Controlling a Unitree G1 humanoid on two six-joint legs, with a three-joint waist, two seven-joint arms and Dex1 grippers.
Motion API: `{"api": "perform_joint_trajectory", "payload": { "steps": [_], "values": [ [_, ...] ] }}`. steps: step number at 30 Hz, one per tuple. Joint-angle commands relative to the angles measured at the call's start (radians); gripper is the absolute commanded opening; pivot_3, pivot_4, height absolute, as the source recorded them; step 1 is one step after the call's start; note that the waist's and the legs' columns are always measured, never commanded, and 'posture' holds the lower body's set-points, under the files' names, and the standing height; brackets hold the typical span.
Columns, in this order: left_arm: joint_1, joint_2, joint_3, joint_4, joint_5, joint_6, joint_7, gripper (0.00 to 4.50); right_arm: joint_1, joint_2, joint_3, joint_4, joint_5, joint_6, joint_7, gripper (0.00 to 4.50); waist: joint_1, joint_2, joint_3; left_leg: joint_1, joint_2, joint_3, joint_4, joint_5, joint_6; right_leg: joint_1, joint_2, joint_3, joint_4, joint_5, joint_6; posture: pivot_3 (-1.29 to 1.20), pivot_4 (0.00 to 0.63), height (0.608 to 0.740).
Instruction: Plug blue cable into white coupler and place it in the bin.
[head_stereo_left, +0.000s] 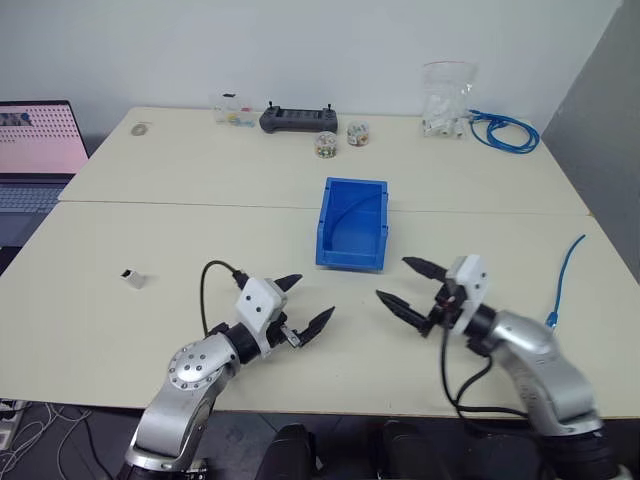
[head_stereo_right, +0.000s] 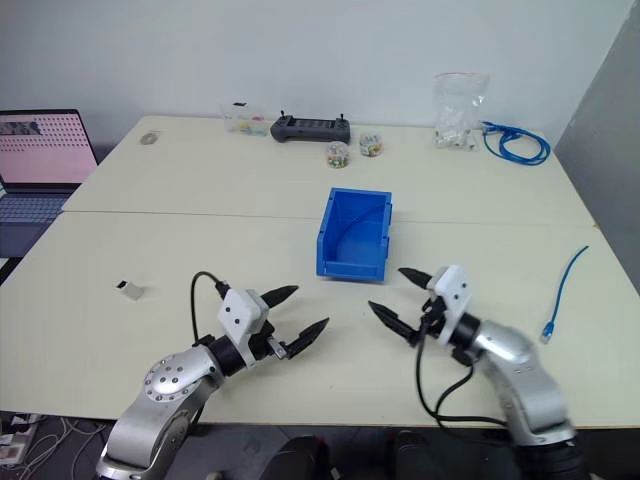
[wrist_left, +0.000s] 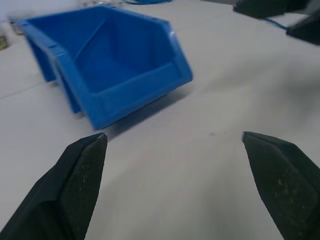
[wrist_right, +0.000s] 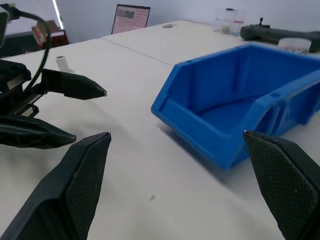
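The blue cable's plug (head_stereo_left: 552, 320) is free and closest to my open right gripper, so I keep moving that gripper toward it until my fingers are around the cable (head_stereo_left: 557, 301) behind the plug.
The blue bin (head_stereo_left: 352, 222) stands empty mid-table, its low lip facing me. Both grippers hover just above the table in front of it. My left gripper (head_stereo_left: 314, 297) is open and empty, to the bin's front left. Open and empty too, my right gripper (head_stereo_left: 392, 278) is at the bin's front right, tips towards the left one. The blue cable (head_stereo_left: 565, 275) lies straight along the table's right edge, beyond the right arm. The tiny white coupler (head_stereo_left: 134, 279) sits far left on the table, well clear of the left gripper.
At the back stand a black controller (head_stereo_left: 298, 120), small jars (head_stereo_left: 340, 140), a clear bag of white parts (head_stereo_left: 445, 100) and a coiled bundle of blue cables (head_stereo_left: 505, 130). A laptop (head_stereo_left: 35, 150) sits at the far left. A seam (head_stereo_left: 200, 204) crosses the table behind the bin.
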Motion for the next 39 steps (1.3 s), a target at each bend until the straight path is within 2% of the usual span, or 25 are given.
{"api": "perform_joint_trajectory", "payload": {
  "steps": [1, 6, 10, 17, 26, 29, 32, 35, 39],
  "values": [
    [-0.049, 0.038, -0.047, -0.078, -0.056, 0.067, -0.083, 4.50, -0.025, -0.247, -0.121, 0.033, 0.006, 0.030, 0.178, 4.48, 0.000, 0.002, 0.001, -0.001, 0.000, 0.000, 0.000, 0.000, 0.000, 0.000, 0.000, 0.000, 0.000, 0.000, 0.000, 0.00, 0.150, 0.740],
    [-0.098, 0.096, -0.098, -0.101, -0.069, 0.123, -0.161, 4.50, -0.058, -0.550, -0.091, 0.271, -0.150, -0.159, 0.407, 4.48, -0.003, 0.002, 0.002, 0.000, 0.000, 0.001, -0.001, 0.000, 0.001, 0.000, 0.001, 0.000, 0.000, 0.000, 0.000, 0.00, 0.150, 0.740],
    [-0.117, 0.111, -0.121, -0.083, -0.071, 0.132, -0.202, 4.50, -0.167, -0.659, 0.047, 0.565, -0.378, -0.474, 0.494, 4.48, -0.008, 0.002, 0.002, 0.001, 0.002, 0.003, 0.000, 0.000, 0.001, 0.000, 0.002, 0.000, 0.000, 0.000, 0.000, 0.00, 0.150, 0.740],
    [-0.130, 0.107, -0.149, -0.037, -0.039, 0.097, -0.229, 4.50, -0.507, -0.650, 0.276, 1.022, -0.690, -0.835, 0.533, 4.48, -0.019, 0.006, 0.005, 0.003, 0.001, 0.006, 0.000, 0.000, 0.001, 0.000, 0.001, 0.003, 0.001, 0.000, 0.000, 0.00, 0.150, 0.740],
    [-0.135, 0.088, -0.178, -0.036, -0.015, 0.088, -0.215, 4.50, -0.729, -0.576, 0.426, 1.306, -0.882, -1.056, 0.518, 4.48, -0.024, 0.006, 0.005, 0.003, 0.001, 0.007, 0.000, 0.000, 0.000, 0.000, 0.000, 0.005, 0.001, 0.003, -0.005, 0.00, 0.150, 0.740],
    [-0.149, 0.082, -0.181, -0.035, -0.011, 0.094, -0.212, 4.50, -0.754, -0.547, 0.446, 1.354, -0.907, -1.102, 0.505, 4.04, -0.025, 0.006, 0.005, 0.004, 0.001, 0.006, 0.001, 0.000, 0.000, 0.001, 0.000, 0.005, 0.003, 0.003, -0.005, 0.00, 0.150, 0.740],
    [-0.158, 0.082, -0.182, -0.033, -0.009, 0.098, -0.214, 4.50, -0.772, -0.524, 0.456, 1.389, -0.922, -1.131, 0.501, 3.08, -0.028, 0.005, 0.005, 0.005, 0.001, 0.007, 0.001, 0.000, 0.000, 0.002, 0.000, 0.005, 0.004, 0.003, -0.005, 0.00, 0.150, 0.740],
    [-0.167, 0.084, -0.182, -0.033, -0.009, 0.101, -0.216, 4.50, -0.785, -0.510, 0.466, 1.417, -0.938, -1.158, 0.496, 2.48, -0.032, 0.003, 0.005, 0.009, 0.001, 0.008, 0.001, 0.000, 0.000, 0.004, 0.000, 0.006, 0.004, 0.003, -0.005, 0.00, 0.150, 0.740],
    [-0.172, 0.090, -0.178, -0.034, -0.006, 0.104, -0.218, 4.50, -0.797, -0.489, 0.466, 1.439, -0.935, -1.181, 0.503, 1.31, -0.035, 0.002, 0.005, 0.015, 0.001, 0.011, 0.000, 0.000, 0.001, 0.009, 0.001, 0.009, 0.004, 0.003, -0.005, 0.00, 0.150, 0.740]
  ]
}}
